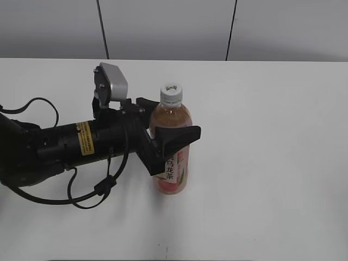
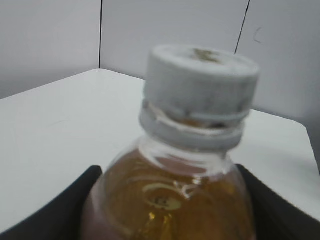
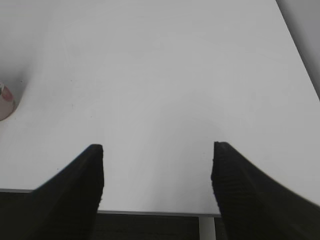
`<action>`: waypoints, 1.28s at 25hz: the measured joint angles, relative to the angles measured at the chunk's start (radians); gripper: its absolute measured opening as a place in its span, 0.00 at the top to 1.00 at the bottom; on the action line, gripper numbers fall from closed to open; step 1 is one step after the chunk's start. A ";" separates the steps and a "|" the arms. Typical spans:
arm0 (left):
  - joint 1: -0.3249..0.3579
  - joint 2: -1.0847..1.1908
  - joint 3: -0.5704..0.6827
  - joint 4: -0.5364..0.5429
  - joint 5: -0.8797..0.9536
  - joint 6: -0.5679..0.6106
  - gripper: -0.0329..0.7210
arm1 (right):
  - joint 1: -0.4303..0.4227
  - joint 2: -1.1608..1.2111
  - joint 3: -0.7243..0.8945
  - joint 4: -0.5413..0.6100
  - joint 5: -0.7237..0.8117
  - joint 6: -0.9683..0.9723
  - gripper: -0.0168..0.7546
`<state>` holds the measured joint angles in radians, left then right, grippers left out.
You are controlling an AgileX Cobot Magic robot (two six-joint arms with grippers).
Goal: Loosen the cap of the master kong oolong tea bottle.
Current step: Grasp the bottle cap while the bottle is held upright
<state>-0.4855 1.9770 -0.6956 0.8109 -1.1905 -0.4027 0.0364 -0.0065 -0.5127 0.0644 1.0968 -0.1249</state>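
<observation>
The bottle's body [image 1: 171, 117] is in my left gripper below the cap, so that gripper should hold the bottle still while my right gripper comes over the white cap [image 1: 172, 93].
The master kong oolong tea bottle [image 1: 175, 163] stands upright on the white table, amber tea above a pink label with dark characters. Its white ribbed cap [image 1: 171, 93] sits on the neck. My left gripper [image 1: 171, 128] is shut on the bottle's body below the shoulder, one black finger on each side. The left wrist view shows the cap [image 2: 201, 82] close up, the bottle [image 2: 170, 200] between the two fingers. My right gripper [image 3: 157, 167] is open and empty over bare table near the front edge. It is out of the exterior view. The bottle's base [image 3: 5, 100] shows at the right wrist view's left edge.
The white table [image 1: 272, 163] ends at a grey panelled wall [image 1: 163, 27] behind. The left arm with its cables [image 1: 54, 147] lies across the table's left side. The table's front edge [image 3: 150, 212] runs below the right gripper.
</observation>
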 joint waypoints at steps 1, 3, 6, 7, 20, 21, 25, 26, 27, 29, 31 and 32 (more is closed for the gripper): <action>0.000 0.000 0.000 0.000 0.000 0.000 0.35 | 0.000 0.000 0.000 0.001 0.000 0.000 0.31; 0.000 0.000 0.000 0.000 0.000 0.000 0.35 | 0.000 0.000 0.000 0.001 0.000 0.000 0.31; 0.000 0.000 0.000 0.000 0.000 0.000 0.35 | 0.000 0.000 0.000 0.001 0.000 0.000 0.31; 0.000 0.000 0.000 0.000 0.000 0.000 0.35 | 0.000 0.000 0.000 0.001 0.000 0.000 0.31; 0.000 0.000 0.000 0.000 0.000 0.000 0.35 | 0.000 0.496 -0.180 0.255 -0.297 -0.152 0.50; 0.000 0.000 0.000 0.000 0.000 0.000 0.35 | 0.000 0.568 -0.205 0.298 -0.297 -0.196 0.51; 0.000 0.000 0.000 0.000 0.000 0.000 0.35 | 0.000 0.860 -0.358 0.468 -0.267 -0.384 0.54; 0.000 0.000 0.000 0.000 0.000 0.000 0.35 | 0.000 0.924 -0.405 0.483 -0.252 -0.404 0.54; -0.001 0.000 -0.001 0.000 -0.001 0.000 0.35 | 0.000 0.973 -0.452 0.491 -0.231 -0.415 0.54; -0.001 0.000 -0.001 0.000 -0.001 -0.001 0.35 | 0.000 1.076 -0.545 0.499 -0.186 -0.424 0.54; -0.001 0.000 -0.001 0.000 0.000 -0.001 0.35 | 0.000 1.161 -0.645 0.503 -0.141 -0.429 0.54; -0.001 0.000 -0.001 0.000 0.000 -0.001 0.35 | 0.000 1.202 -0.685 0.505 -0.118 -0.431 0.54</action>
<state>-0.4863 1.9770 -0.6964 0.8106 -1.1909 -0.4036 0.0364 1.1956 -1.1978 0.5698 0.9792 -0.5556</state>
